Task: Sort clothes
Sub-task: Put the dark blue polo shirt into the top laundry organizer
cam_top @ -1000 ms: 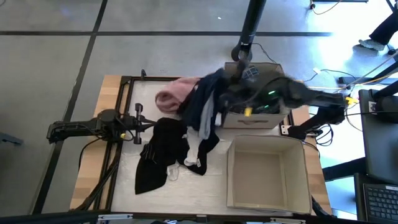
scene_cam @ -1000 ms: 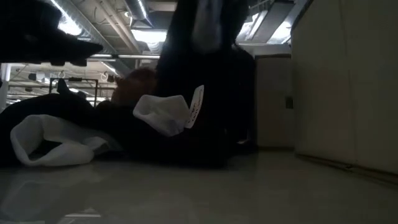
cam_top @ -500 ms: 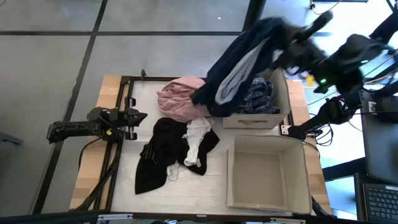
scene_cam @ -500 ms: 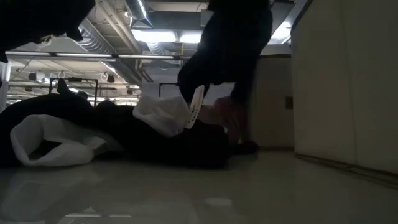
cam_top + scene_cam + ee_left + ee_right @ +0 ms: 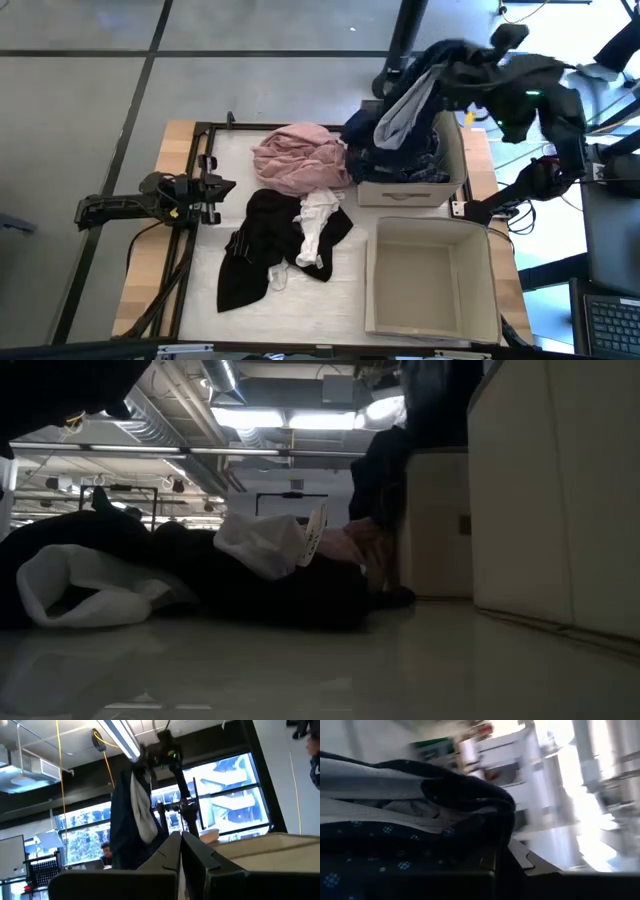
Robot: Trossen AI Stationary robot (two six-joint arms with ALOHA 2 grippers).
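I can see the navy garment's lower end (image 5: 392,163) reach the far box, so I go on moving the gripped part over that box (image 5: 446,145) with my right gripper and let go there.
My right gripper (image 5: 452,62) is raised over the far cardboard box (image 5: 405,188), shut on a dark navy garment (image 5: 405,100) with a grey lining. A blue plaid shirt (image 5: 420,158) lies in that box. On the table lie a pink piece (image 5: 298,160), black pieces (image 5: 255,245) and white socks (image 5: 316,228), heaped against one another. At the table's left side my left gripper (image 5: 230,187) stands shut with nothing in it, tipped upward; the left wrist view shows its fingers closed (image 5: 180,840). My right gripper pinches a bunched upper part of the navy garment (image 5: 487,832) between its two fingers, which lie about level. How many layers it has does not show. The garment hangs below the gripper, and its lower end (image 5: 368,138) reaches the far box.
A second cardboard box (image 5: 432,320) stands at the near right, open side up. A black frame (image 5: 205,130) runs along the table's far left. The right arm's base (image 5: 520,190) sits at the right edge.
My right gripper has risen and swung toward the table's right and far edge, turning about level. It has drawn the navy garment up off the pile, and the garment now hangs over the far box. The pink piece lies uncovered. My left gripper has tipped upward.
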